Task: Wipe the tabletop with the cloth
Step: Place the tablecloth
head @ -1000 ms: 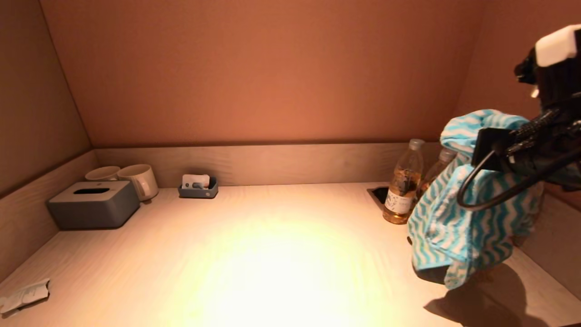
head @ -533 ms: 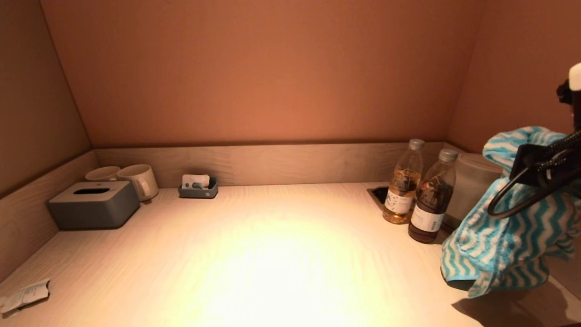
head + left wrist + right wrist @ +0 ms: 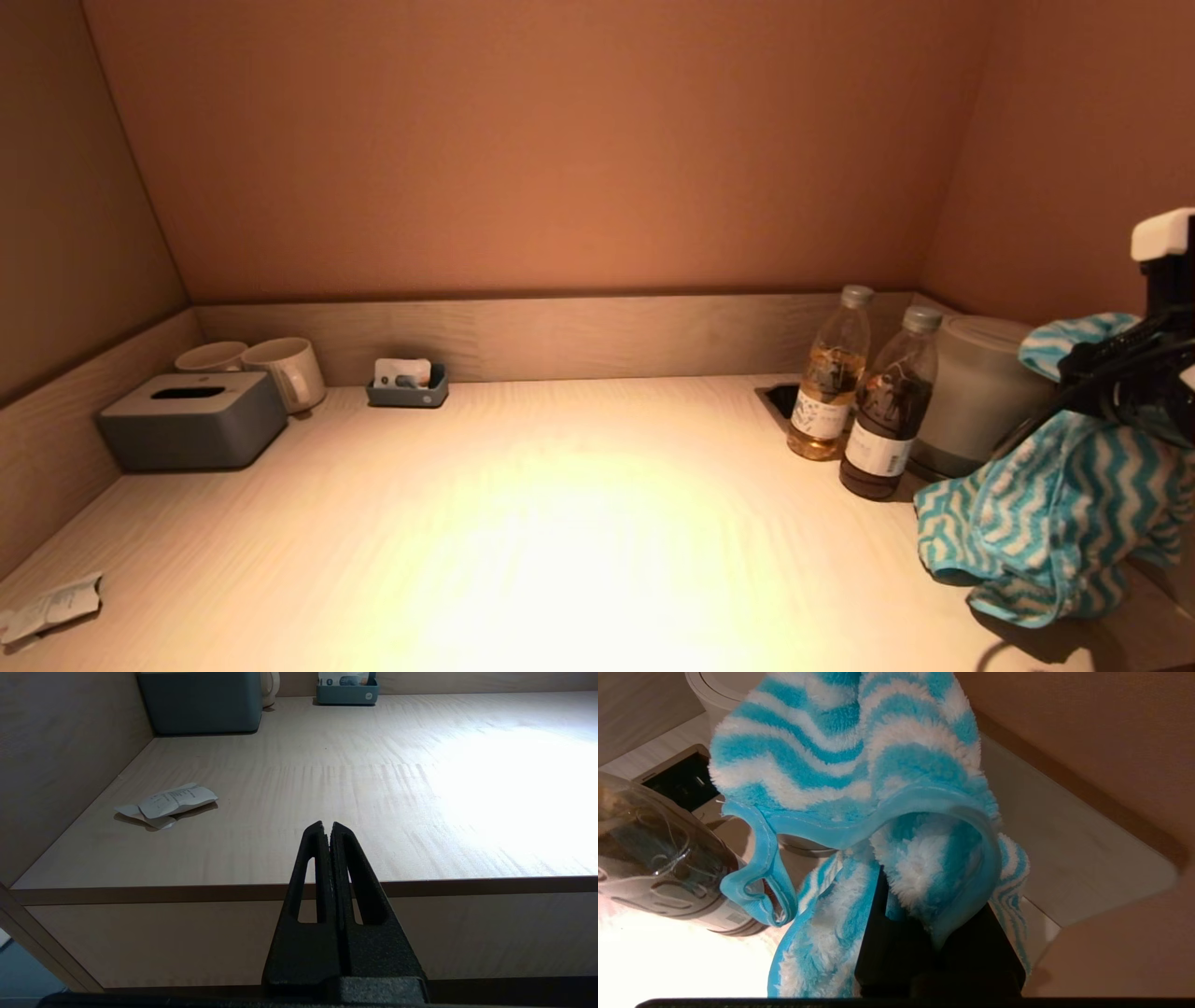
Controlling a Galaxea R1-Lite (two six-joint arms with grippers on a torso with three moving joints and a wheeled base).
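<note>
The cloth's lowest folds (image 3: pixel 1025 605) are just reaching the tabletop (image 3: pixel 1033 640) beside the bottles, so my right gripper should go on lowering the cloth until it comes to rest, and then let go.
The blue-and-white zigzag cloth (image 3: pixel 1046 523) hangs bunched from my right gripper (image 3: pixel 1125 378) at the far right, over the tabletop (image 3: pixel 560 523) near the right wall. Its lowest folds are at or just above the surface. In the right wrist view the cloth (image 3: pixel 859 742) drapes over the right gripper (image 3: pixel 920 905), whose black fingers (image 3: pixel 878 924) are shut on it. My left gripper (image 3: pixel 327 826) is shut and empty, parked low in front of the table's front edge at the left; it does not show in the head view.
Two drink bottles (image 3: pixel 829 378) (image 3: pixel 887 420) and a grey kettle (image 3: pixel 980 392) stand at the back right beside a recessed socket (image 3: pixel 777 399). A grey tissue box (image 3: pixel 191 418), two cups (image 3: pixel 285 369) and a small tray (image 3: pixel 407 383) sit at the back left. Crumpled paper (image 3: pixel 51 607) lies front left.
My right gripper has carried the cloth to the right and downward, uncovering the second bottle and the kettle. The left arm has not moved.
</note>
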